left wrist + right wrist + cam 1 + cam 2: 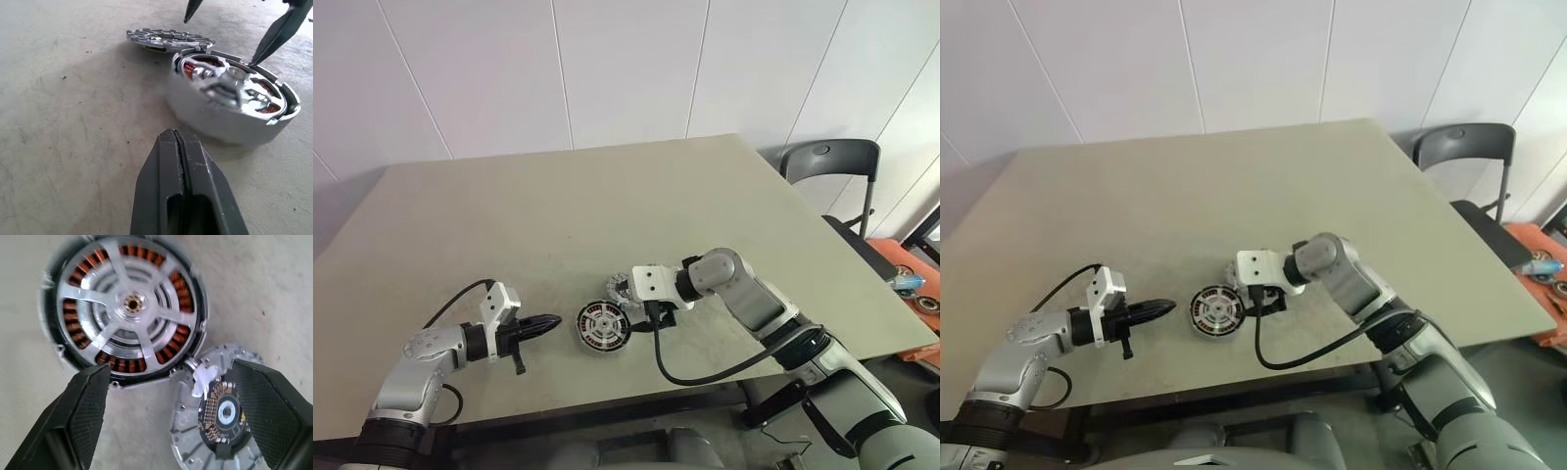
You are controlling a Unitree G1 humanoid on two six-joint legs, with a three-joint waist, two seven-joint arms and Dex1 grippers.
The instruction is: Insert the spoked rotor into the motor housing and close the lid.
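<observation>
A white link (204,379) connects the motor housing and silver-grey disc (619,287), so the disc will tilt up but stay attached when I lift the disc's rim.
The motor housing (603,327) is a round puck near the table's front edge; copper windings ring a silver six-armed centre (129,308). Just behind it lies the spoked lid (220,426), a flat silver-grey disc with a dark hub, tilted with one edge off the table and touching the housing's rim (615,287). My right gripper (176,416) hovers open over the spot where the two meet, one finger beside the housing and the other over the disc. My left gripper (548,322) is shut and empty, pointing at the housing from its left, a short gap away.
The grey table (558,215) stretches far behind the parts. A black cable (705,377) hangs from the right wrist and loops back to the right arm. A dark chair (832,162) stands off the table's right corner, with orange items (913,272) on the floor beyond.
</observation>
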